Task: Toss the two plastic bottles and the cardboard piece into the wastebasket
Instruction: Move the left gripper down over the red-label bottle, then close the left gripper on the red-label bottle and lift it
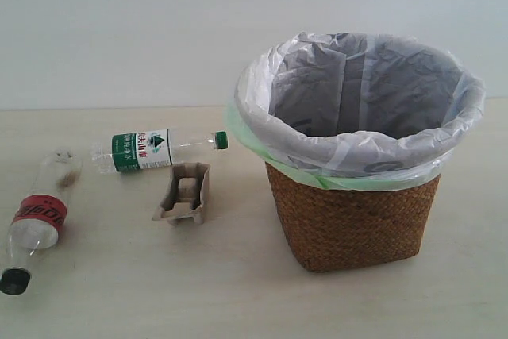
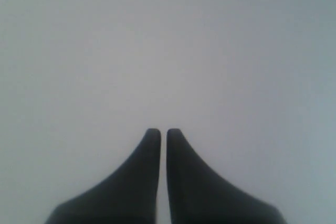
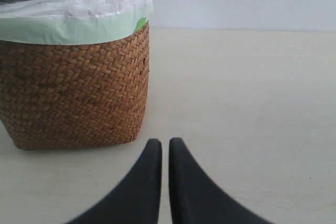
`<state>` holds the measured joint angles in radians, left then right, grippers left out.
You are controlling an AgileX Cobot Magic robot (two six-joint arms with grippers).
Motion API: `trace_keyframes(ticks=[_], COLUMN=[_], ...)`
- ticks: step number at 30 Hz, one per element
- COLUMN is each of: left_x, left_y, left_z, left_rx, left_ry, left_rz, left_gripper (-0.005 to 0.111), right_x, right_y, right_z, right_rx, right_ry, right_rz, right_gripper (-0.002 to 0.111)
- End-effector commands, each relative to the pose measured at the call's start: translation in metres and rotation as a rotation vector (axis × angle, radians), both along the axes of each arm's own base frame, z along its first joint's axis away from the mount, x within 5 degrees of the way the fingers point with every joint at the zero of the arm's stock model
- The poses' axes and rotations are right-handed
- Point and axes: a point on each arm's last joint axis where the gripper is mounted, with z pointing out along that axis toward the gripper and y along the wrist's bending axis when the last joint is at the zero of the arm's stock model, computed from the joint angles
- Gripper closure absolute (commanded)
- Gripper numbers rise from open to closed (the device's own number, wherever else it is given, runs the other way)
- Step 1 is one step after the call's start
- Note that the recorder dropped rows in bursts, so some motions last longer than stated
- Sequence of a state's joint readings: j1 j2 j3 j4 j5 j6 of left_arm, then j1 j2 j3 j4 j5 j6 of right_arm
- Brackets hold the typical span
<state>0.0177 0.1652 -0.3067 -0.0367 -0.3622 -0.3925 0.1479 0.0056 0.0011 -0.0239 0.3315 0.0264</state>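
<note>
The black-capped bottle (image 1: 33,233) lies clear of the cardboard piece, so the robot's left gripper keeps going down to the red label (image 1: 42,209) and closes there.
A clear bottle with a green cap and green-white label (image 1: 151,149) lies on its side on the table, left of centre. Further left lies the black-capped bottle with a red label (image 1: 37,217), cap toward the front edge. The grey-brown cardboard piece (image 1: 184,193) rests just in front of the green-capped bottle. The wicker wastebasket (image 1: 353,216) with its white bag stands at the right, also seen as the wastebasket (image 3: 73,93) in the right wrist view. My left gripper (image 2: 163,131) is shut, facing a blank pale surface. My right gripper (image 3: 165,141) is shut and empty, beside the basket's base. Neither gripper shows in the exterior view.
The pale wooden table (image 1: 238,291) runs back to a plain white wall (image 1: 119,29). Bare tabletop (image 3: 247,103) stretches beside the basket in the right wrist view.
</note>
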Motion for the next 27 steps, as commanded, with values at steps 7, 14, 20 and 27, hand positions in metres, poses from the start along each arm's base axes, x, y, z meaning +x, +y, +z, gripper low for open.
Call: trace_keyframes(ticks=[7, 14, 20, 27], left_x=[0.085, 0.158, 0.212, 0.258], left_y=[0.0, 0.002, 0.002, 0.003], left_z=[0.082, 0.077, 0.025, -0.037], left_rx=[0.086, 0.149, 0.287, 0.329], left_ry=[0.407, 0.675, 1.054, 1.278], left_rz=[0.024, 0.027, 0.001, -0.038], left_gripper=[0.103, 0.04, -0.001, 0.0], right_x=[0.0, 0.0, 0.0, 0.0], right_y=[0.0, 0.0, 0.0, 0.0], right_z=[0.001, 0.001, 0.001, 0.001], right_rx=[-0.009, -0.009, -0.009, -0.009], right_ry=[-0.016, -0.016, -0.016, -0.016], right_rz=[0.002, 0.002, 0.002, 0.002], right_gripper=[0.106, 0.106, 0.106, 0.106])
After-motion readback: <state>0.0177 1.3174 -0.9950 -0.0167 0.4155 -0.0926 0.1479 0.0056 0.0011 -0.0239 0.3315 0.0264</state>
